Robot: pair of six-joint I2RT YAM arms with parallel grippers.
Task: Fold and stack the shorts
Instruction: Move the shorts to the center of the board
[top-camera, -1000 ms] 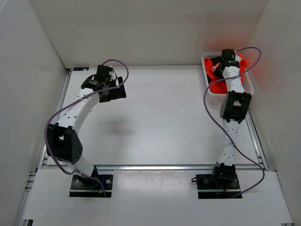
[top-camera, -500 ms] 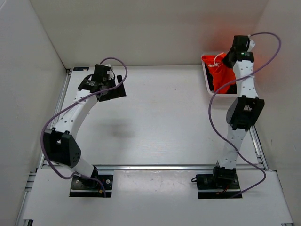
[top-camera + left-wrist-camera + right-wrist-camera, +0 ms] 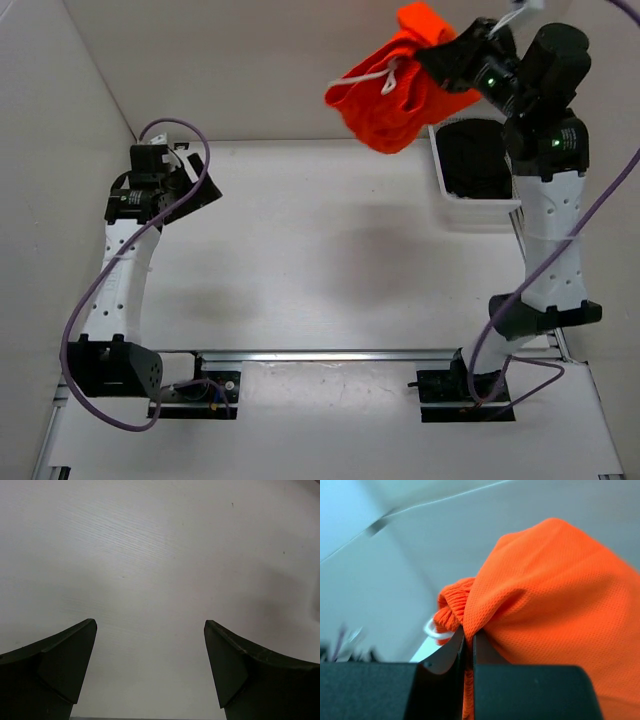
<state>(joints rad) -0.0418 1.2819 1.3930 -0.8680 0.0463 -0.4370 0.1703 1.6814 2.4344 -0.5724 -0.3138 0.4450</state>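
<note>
My right gripper should lay the shorts down in the middle of the table [image 3: 325, 240], because they hang bunched [image 3: 395, 95] from a fold in it. Both grippers should then take opposite ends before I fold them.
The orange-red shorts [image 3: 395, 95] hang bunched in the air, high over the table's far right, with the white drawstring [image 3: 385, 75] showing. My right gripper [image 3: 440, 52] is shut on a fold of them; in the right wrist view the mesh fabric [image 3: 550, 595] is pinched between the closed jaws of that gripper [image 3: 469, 640], with the gathered waistband [image 3: 451, 607] to the left. My left gripper [image 3: 200, 185] is open and empty at the far left, above the bare white table [image 3: 165, 570]; the left wrist view shows the gripper [image 3: 150, 630] with its jaws wide apart.
A white basket [image 3: 478, 205] with a dark inside stands at the far right, under the right arm. White walls close the table on the left, back and right. A metal rail runs along the near edge.
My right gripper has lifted the shorts out of the basket and swung them up and to the left. My left arm has pulled back toward the left wall.
</note>
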